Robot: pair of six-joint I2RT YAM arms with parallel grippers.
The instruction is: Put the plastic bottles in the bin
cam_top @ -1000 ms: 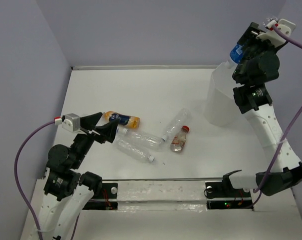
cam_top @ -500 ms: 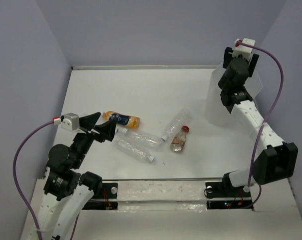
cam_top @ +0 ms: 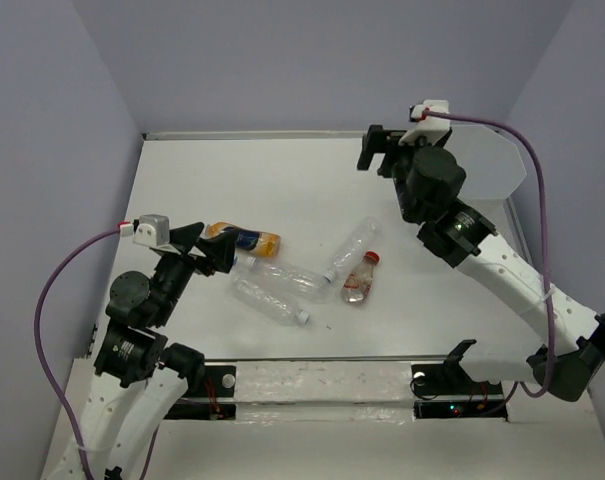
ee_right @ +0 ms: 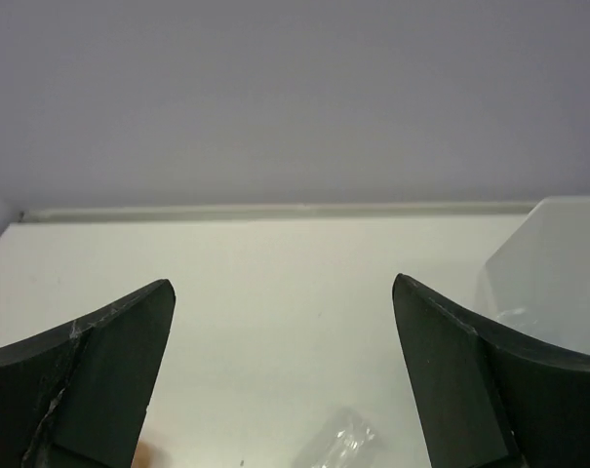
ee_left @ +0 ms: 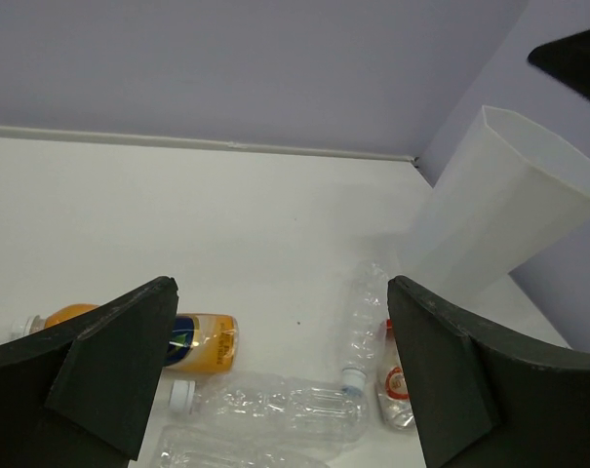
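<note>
My right gripper should keep moving down open, because the base of the clear bottle (cam_top: 367, 228) beside the red-capped one is free, until its fingers are on both sides of that base (cam_top: 364, 232).
Several plastic bottles lie mid-table: an orange-filled one (cam_top: 244, 238) (ee_left: 192, 341), two clear crinkled ones (cam_top: 282, 272) (cam_top: 267, 300), a third clear one (cam_top: 354, 243) (ee_left: 363, 312) and a red-capped one (cam_top: 360, 280) (ee_left: 394, 375). The translucent white bin (cam_top: 487, 165) (ee_left: 499, 214) (ee_right: 553, 273) stands at the far right, partly behind the right arm. My right gripper (cam_top: 382, 153) (ee_right: 280, 288) hangs open and empty left of the bin. My left gripper (cam_top: 207, 247) (ee_left: 280, 292) is open and empty, just left of the bottle cluster.
Lilac walls close the table in at the back and on both sides. The right arm's purple cable (cam_top: 527, 170) loops over the bin. A metal rail (cam_top: 312, 385) with the arm bases runs along the near edge.
The right arm swung left from above the bin, and its jaws opened. The blue-labelled bottle it held a second ago is no longer in view. The left arm shifted only slightly.
</note>
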